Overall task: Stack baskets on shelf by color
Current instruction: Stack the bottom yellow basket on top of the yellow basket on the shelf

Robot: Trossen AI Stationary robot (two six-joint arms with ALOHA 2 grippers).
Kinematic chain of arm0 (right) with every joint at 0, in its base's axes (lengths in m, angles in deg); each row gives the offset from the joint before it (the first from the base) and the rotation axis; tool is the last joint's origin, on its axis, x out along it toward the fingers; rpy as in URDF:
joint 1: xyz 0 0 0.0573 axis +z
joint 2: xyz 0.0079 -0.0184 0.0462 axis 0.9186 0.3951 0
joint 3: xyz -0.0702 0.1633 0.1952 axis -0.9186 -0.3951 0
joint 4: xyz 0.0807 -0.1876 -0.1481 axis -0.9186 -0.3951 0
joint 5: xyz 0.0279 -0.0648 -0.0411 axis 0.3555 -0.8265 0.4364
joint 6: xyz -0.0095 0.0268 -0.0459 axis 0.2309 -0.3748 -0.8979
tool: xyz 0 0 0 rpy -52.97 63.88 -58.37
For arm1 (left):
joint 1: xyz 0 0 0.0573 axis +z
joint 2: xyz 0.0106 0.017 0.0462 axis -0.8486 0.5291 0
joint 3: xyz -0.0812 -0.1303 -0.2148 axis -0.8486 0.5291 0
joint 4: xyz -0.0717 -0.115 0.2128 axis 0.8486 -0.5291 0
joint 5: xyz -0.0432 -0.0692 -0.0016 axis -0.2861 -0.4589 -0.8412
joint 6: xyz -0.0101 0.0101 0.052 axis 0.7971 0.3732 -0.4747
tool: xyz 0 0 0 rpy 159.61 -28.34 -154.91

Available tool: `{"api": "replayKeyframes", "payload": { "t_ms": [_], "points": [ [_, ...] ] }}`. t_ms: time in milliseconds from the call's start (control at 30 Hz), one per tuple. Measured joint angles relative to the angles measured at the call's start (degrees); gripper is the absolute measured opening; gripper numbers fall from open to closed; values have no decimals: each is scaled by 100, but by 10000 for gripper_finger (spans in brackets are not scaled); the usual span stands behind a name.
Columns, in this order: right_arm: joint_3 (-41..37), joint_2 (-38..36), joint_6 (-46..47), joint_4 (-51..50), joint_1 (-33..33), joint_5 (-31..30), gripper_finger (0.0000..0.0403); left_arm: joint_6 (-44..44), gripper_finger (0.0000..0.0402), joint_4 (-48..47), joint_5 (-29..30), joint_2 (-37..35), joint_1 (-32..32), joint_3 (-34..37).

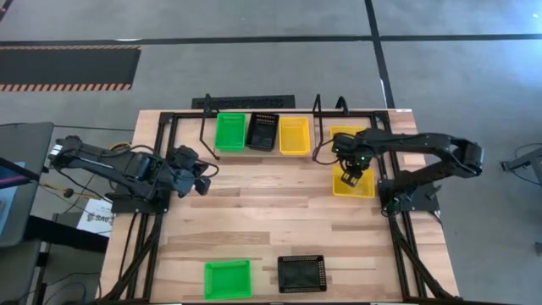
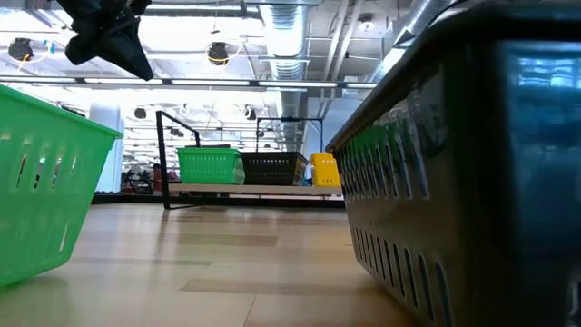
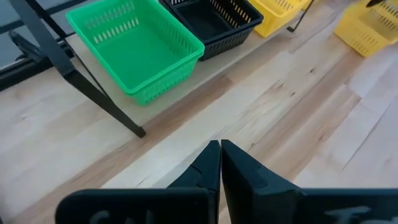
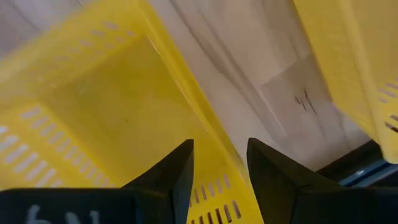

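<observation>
My gripper will stack the nearer yellow basket, and it will fit down inside the shelf's yellow basket, because the nearer yellow basket's sides flare outward (image 4: 59,149) from its bottom.
A green basket (image 1: 229,131), a black one (image 1: 262,131) and a yellow one (image 1: 294,134) stand side by side on the shelf (image 2: 263,190) at the far side. On the table to its right lie two more yellow baskets, one far (image 1: 345,134) and one nearer (image 1: 359,186). My right gripper (image 4: 221,146) points down, open, astride the nearer one's wall (image 4: 205,127), one finger inside and one outside, not touching. My left gripper (image 3: 221,144) is shut and hangs over the table's left part.
A green basket (image 1: 227,279) and a black basket (image 1: 301,273) sit at the table's near edge. Bare wood lies between them and the shelf. The shelf's black wire legs (image 3: 93,87) stand just beyond my left gripper.
</observation>
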Motion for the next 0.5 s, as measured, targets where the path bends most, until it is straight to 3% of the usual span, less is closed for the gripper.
{"api": "replayKeyframes", "payload": {
  "t_ms": [500],
  "points": [
    [-136,314,-156,469,59,391,137,258,0,20,7,0,0,-2]
  ]
}}
